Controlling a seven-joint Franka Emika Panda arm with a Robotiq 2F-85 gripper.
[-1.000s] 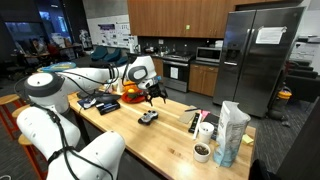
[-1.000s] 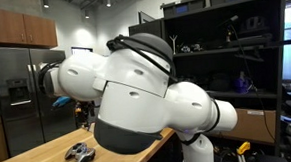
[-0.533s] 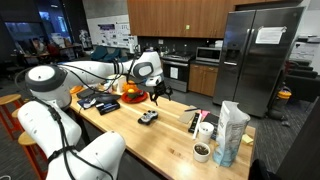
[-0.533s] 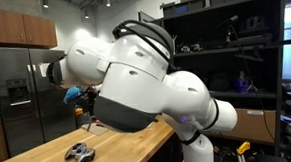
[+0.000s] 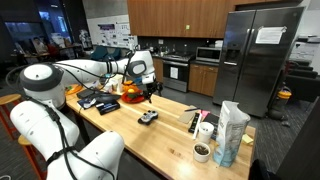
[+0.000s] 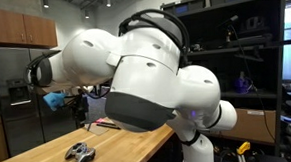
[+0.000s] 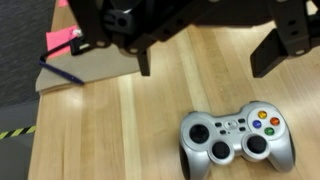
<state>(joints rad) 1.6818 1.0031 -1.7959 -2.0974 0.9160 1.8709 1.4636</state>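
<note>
I should bring my gripper back, turn it crosswise and straddle the game controller's middle (image 7: 235,135), because the game controller's long side (image 7: 234,112) runs along my gripper's opening, away from the fingers.
My gripper (image 7: 207,60) hangs open above the wooden tabletop (image 7: 120,130), with nothing between its two dark fingers (image 7: 272,55). A silver and black game controller (image 7: 237,137) lies flat on the wood just below and to the right of the jaws in the wrist view, not touched. In an exterior view the gripper (image 5: 150,95) hovers above the table, a little beyond the controller (image 5: 148,117). In an exterior view the controller (image 6: 80,152) lies on the near end of the table, and the gripper shows to the left of the arm's big white body.
A tan board (image 7: 95,62) with a pink note (image 7: 60,40) and a blue pen (image 7: 62,72) lies at the table's corner. An orange bowl (image 5: 130,92), dark items (image 5: 98,102), a white bag (image 5: 232,132) and cups (image 5: 202,152) stand on the table.
The arm has turned at the elbow and wrist, and the gripper has shifted slightly sideways above the table. Its jaws have stayed open; the controller has not moved.
</note>
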